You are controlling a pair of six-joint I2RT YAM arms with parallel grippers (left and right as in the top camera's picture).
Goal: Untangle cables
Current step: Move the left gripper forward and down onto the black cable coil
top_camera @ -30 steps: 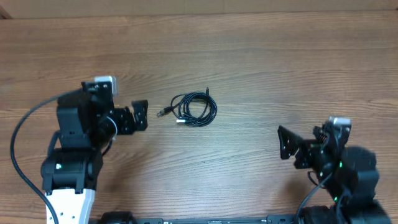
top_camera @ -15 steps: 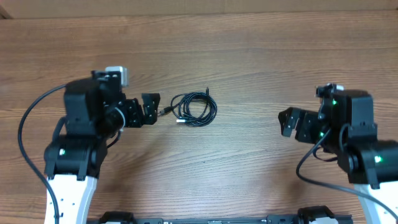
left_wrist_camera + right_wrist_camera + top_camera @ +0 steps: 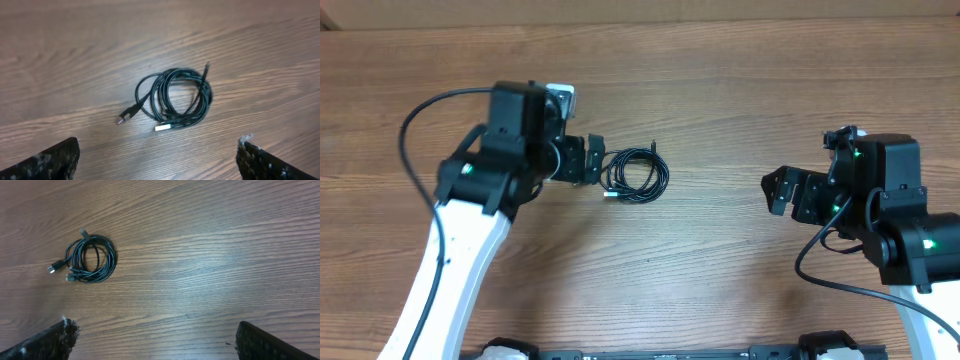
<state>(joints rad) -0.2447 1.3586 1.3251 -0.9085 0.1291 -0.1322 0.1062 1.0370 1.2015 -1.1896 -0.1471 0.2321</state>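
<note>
The coil (image 3: 656, 188) lies clear and its plug-side strands of cable (image 3: 616, 172) cross the line where my open fingers will close, so my left gripper should keep going down and close around those strands of cable.
The cables (image 3: 635, 175) lie on the wooden table as one loose coil of thin black cords, with a silver-tipped plug and a dark plug sticking out at the left. The coil also shows in the left wrist view (image 3: 175, 97) and in the right wrist view (image 3: 90, 259). My left gripper (image 3: 592, 162) is open and empty, just left of the coil, above the table. My right gripper (image 3: 780, 192) is open and empty, well to the right of the coil.
The wooden table (image 3: 720, 100) spreads under everything. A paler strip runs along its far edge (image 3: 640, 10). Thick black wires run along both arms.
My left gripper has moved right and away from me, from well left of the coil to right beside it. My right arm has risen and shifted a little left.
</note>
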